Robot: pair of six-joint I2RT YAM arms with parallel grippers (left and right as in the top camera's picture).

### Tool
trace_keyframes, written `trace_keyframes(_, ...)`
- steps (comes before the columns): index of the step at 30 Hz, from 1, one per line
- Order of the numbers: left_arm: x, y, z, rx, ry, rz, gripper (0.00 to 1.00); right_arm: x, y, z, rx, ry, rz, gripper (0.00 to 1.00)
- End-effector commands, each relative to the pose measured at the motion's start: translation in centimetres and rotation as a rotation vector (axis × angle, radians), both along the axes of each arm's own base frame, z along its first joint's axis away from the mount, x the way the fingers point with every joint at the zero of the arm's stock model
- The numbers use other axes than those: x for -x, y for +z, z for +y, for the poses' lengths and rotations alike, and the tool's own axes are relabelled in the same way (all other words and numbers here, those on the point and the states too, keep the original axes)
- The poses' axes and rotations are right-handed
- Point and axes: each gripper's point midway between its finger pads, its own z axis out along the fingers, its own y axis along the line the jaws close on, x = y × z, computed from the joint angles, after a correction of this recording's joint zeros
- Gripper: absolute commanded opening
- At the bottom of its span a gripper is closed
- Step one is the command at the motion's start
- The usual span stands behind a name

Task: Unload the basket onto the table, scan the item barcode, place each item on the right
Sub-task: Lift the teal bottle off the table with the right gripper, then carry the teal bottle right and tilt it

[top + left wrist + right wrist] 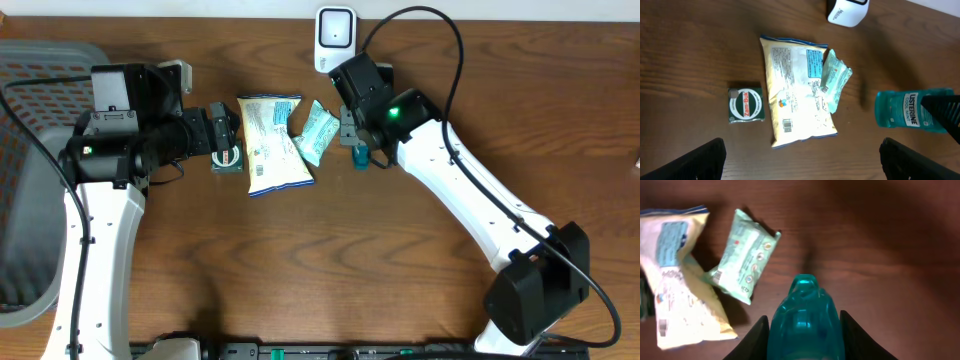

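Observation:
The Listerine bottle's narrow edge faces the scanner, so next I open my right gripper, turn it and grip the bottle's top from another angle before I scan.
My right gripper is shut on a teal Listerine bottle, with one black finger on each side of it. In the overhead view the bottle shows just below the right gripper, right of a pale green wipes packet. The left wrist view shows the bottle held up off the table with its label readable. A white scanner stands at the table's back edge. My left gripper is open and empty, hovering near a green Zam-Buk box.
A yellow-white snack bag lies between the Zam-Buk box and the wipes packet, its barcode facing up. A grey mesh basket fills the far left. Bare wood lies in front of the items.

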Motion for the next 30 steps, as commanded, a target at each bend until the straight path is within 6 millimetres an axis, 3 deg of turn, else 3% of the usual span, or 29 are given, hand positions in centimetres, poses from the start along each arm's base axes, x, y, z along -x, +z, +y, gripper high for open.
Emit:
trace_keyframes(1, -0.1, -0.1, 0.1, -0.015, -0.009, -0.005, 0.98, -0.8, 0.8, -1.8, -0.024, -0.212, -0.061, 0.21)
trace_keyframes(11, -0.1, -0.1, 0.1, -0.015, -0.009, -0.005, 0.98, 0.0, -3.4, -4.6, -0.06, -0.492, -0.02, 0.25)
trace_keyframes(15, -0.1, -0.1, 0.1, -0.015, -0.009, -0.005, 0.98, 0.6, -5.3, -6.3, -0.08, -0.623, 0.004, 0.18)
trace_keyframes(20, -0.1, -0.1, 0.1, -0.015, -0.009, -0.005, 0.98, 0.7, -6.1, -8.1, -0.088, -0.71, 0.015, 0.18)
trace_keyframes(24, -0.1, -0.1, 0.1, -0.015, -0.009, -0.005, 0.98, 0.5, -6.0, -8.0, -0.097, -0.709, 0.007, 0.35)
trace_keyframes(30, -0.1, -0.1, 0.1, -0.015, -0.009, -0.005, 0.98, 0.3, -5.9, -7.6, -0.099, -0.686, -0.001, 0.72)
